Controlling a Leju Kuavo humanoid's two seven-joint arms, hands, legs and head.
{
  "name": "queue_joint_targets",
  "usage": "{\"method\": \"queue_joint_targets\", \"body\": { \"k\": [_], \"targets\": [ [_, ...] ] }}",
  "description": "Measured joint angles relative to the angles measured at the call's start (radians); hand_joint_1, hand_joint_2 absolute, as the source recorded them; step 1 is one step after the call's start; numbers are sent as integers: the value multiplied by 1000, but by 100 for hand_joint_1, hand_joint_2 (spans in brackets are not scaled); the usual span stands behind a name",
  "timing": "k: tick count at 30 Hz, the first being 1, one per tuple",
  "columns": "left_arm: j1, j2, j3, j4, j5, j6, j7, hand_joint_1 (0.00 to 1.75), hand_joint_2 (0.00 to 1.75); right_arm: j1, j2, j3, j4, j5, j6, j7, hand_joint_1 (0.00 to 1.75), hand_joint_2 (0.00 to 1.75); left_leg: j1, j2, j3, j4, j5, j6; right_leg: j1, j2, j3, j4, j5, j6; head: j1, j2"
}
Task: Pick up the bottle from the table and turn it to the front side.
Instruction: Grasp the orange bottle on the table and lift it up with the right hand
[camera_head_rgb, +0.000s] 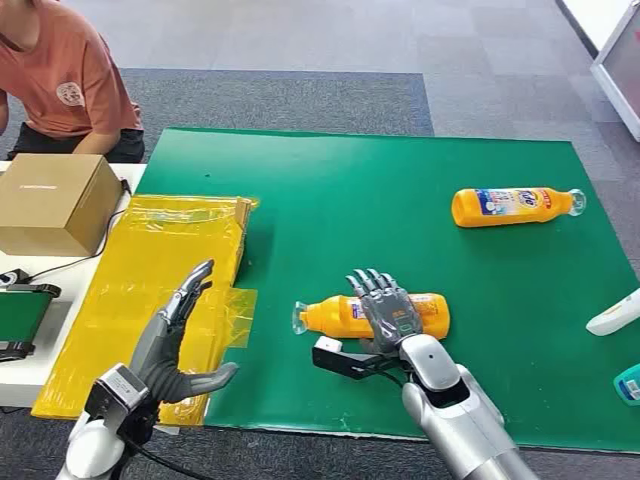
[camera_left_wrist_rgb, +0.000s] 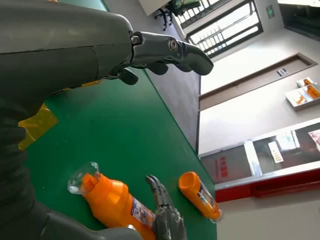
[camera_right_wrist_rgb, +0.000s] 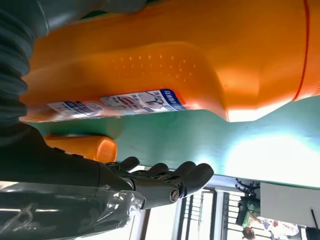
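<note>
My gripper will turn the orange bottle (camera_head_rgb: 326, 317), and it will show a big front logo hidden underneath, since the label showing has small print and little diagrams (camera_right_wrist_rgb: 141, 101).
An orange bottle (camera_head_rgb: 430, 313) with a clear cap lies on its side on the green mat (camera_head_rgb: 340, 190), cap toward my left. My right hand (camera_head_rgb: 385, 305) is spread just over its middle, fingers straight and pointing away from me, thumb out on the near side; it grips nothing. In the right wrist view the bottle (camera_right_wrist_rgb: 170, 55) looms close, with the extended fingers (camera_right_wrist_rgb: 162, 180) apart from it. The left wrist view shows the same bottle (camera_left_wrist_rgb: 113, 200) and my right hand (camera_left_wrist_rgb: 168, 220). My left hand (camera_head_rgb: 177, 340) hovers open above the yellow plastic sheet (camera_head_rgb: 151, 260), fingers (camera_left_wrist_rgb: 166, 50) straight.
A second orange bottle (camera_head_rgb: 513, 205) lies at the mat's far right. At the left, a cardboard box (camera_head_rgb: 53, 200) stands on a white table, and a person (camera_head_rgb: 60, 80) sits behind it. A white object (camera_head_rgb: 615, 315) and a teal one (camera_head_rgb: 628, 385) lie at the right edge.
</note>
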Motion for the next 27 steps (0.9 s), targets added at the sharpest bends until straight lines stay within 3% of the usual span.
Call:
{"method": "queue_joint_targets", "body": {
  "k": [6,21,25,27],
  "targets": [
    [2,6,-10,-11,0,4,0,0,175,-19,-18,1,16,34,4,51,0,175,0,0,0,0,0,0,0,0,0,0,0,0,0,0],
    [16,9,-22,-46,-9,8,8,0,175,-87,-49,-80,123,90,145,185,0,175,0,0,2,1,0,1,0,0,2,0,0,1,0,0],
    [18,9,-26,-51,-12,7,10,0,175,-93,-50,-104,140,97,149,182,175,175,0,0,2,1,1,2,0,0,3,0,2,2,0,0],
    [18,10,-26,-52,-12,5,10,0,175,-93,-50,-111,145,99,152,173,175,175,0,0,2,1,1,2,0,0,3,0,2,3,0,0]
  ]
}}
